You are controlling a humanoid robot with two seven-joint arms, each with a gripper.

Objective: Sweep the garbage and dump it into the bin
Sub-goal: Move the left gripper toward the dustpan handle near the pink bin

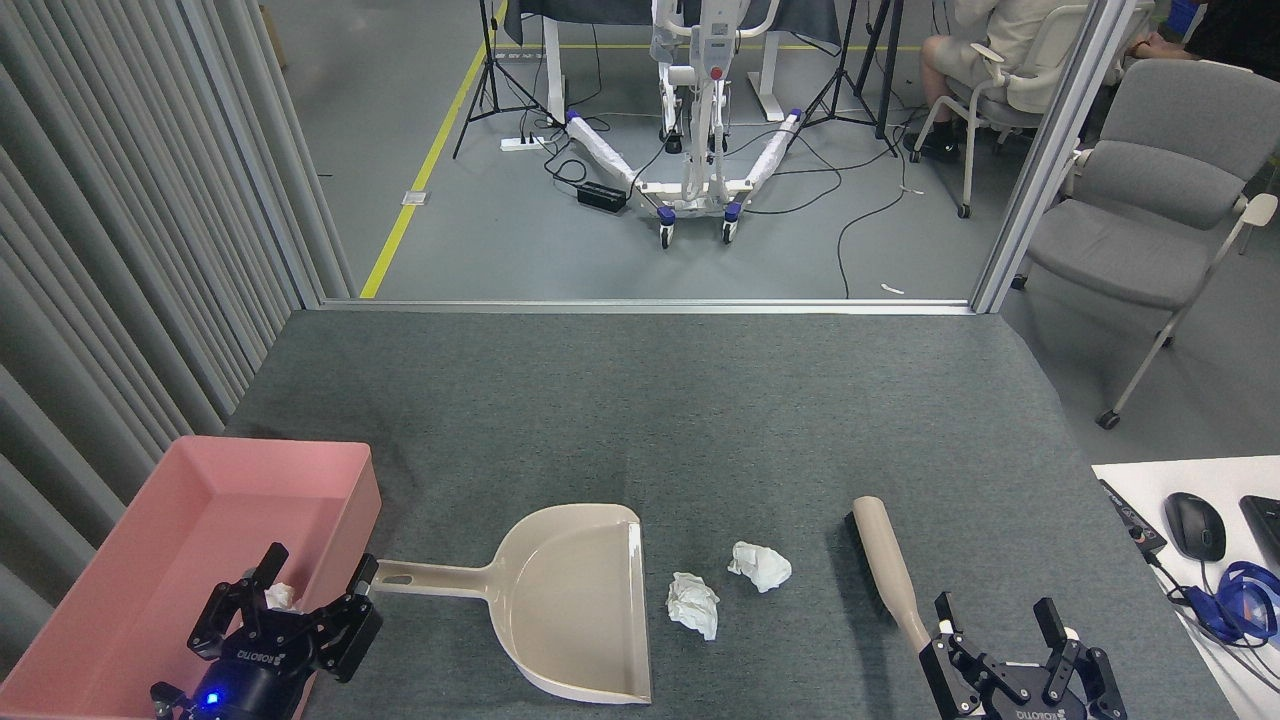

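My gripper will carry the dustpan to the bin, and the swept wads [693, 605] will stay together at the back of the dustpan, because the beige dustpan's rim [495, 583] rises around it there.
Two wads of garbage [694, 603] [760, 565] lie on the grey carpet just right of the beige dustpan [580, 600], whose open mouth faces them. Its handle points left toward the pink bin [200, 520]. My left gripper [312, 578] is open over the bin's right wall, close to the handle's end and holding nothing. A third small white wad [283, 597] shows inside the bin between its fingers. A beige-handled brush [885, 565] lies to the right of the wads. My right gripper [995, 615] is open just right of the brush handle's near end.
A ribbed grey curtain [120, 250] runs along the left. At the right stand a grey chair [1150, 200] and a white desk [1230, 480] with a mouse and a coiled blue cable. A wheeled white stand [695, 150], cables and a seated person [1000, 40] are beyond the carpet.
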